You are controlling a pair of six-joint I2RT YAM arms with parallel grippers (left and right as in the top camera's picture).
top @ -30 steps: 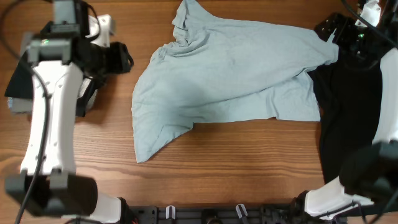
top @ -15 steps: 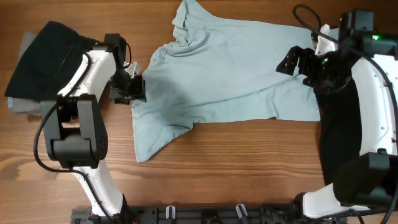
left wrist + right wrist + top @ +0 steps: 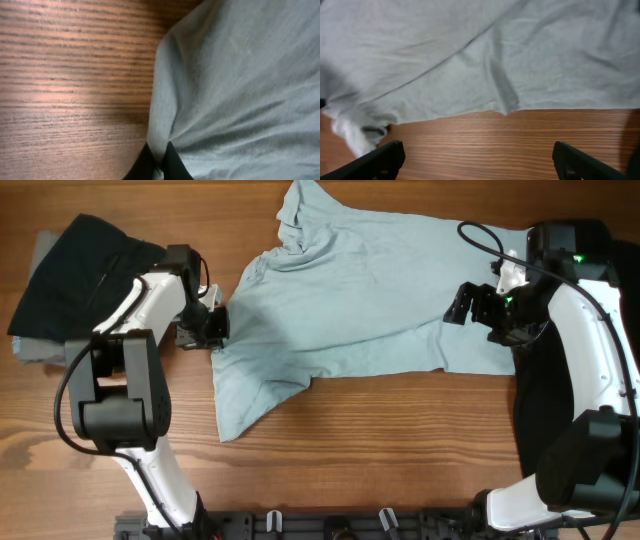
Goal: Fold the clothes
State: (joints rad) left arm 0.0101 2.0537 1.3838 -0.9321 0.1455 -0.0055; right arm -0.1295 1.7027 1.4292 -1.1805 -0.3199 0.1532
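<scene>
The T-shirt is doubled over along a slanting fold [image 3: 385,341], so next my right gripper pulls the T-shirt's corner [image 3: 507,367] beside the black garment to the front to open up the fold.
A pale grey-blue T-shirt [image 3: 360,290] lies spread and rumpled across the middle of the wooden table. My left gripper [image 3: 214,326] is at the shirt's left edge and shut on a fold of it. The left wrist view shows that fold of the shirt [image 3: 240,75] pinched between the two dark fingertips [image 3: 175,169]. My right gripper [image 3: 462,305] hovers over the right part of the shirt, open. In the right wrist view its fingers [image 3: 380,160] stand far apart over bare wood, just short of the shirt's hem [image 3: 470,55], with nothing between them.
A black garment [image 3: 560,410] lies along the right edge, under the right arm. At the far left, another black garment [image 3: 70,270] rests folded on a grey one [image 3: 35,350]. Bare table [image 3: 400,440] runs along the front.
Both arms came in from the table's far corners to the shirt. The left gripper then closed on the shirt's left edge. The right gripper moved well left and down, still open.
</scene>
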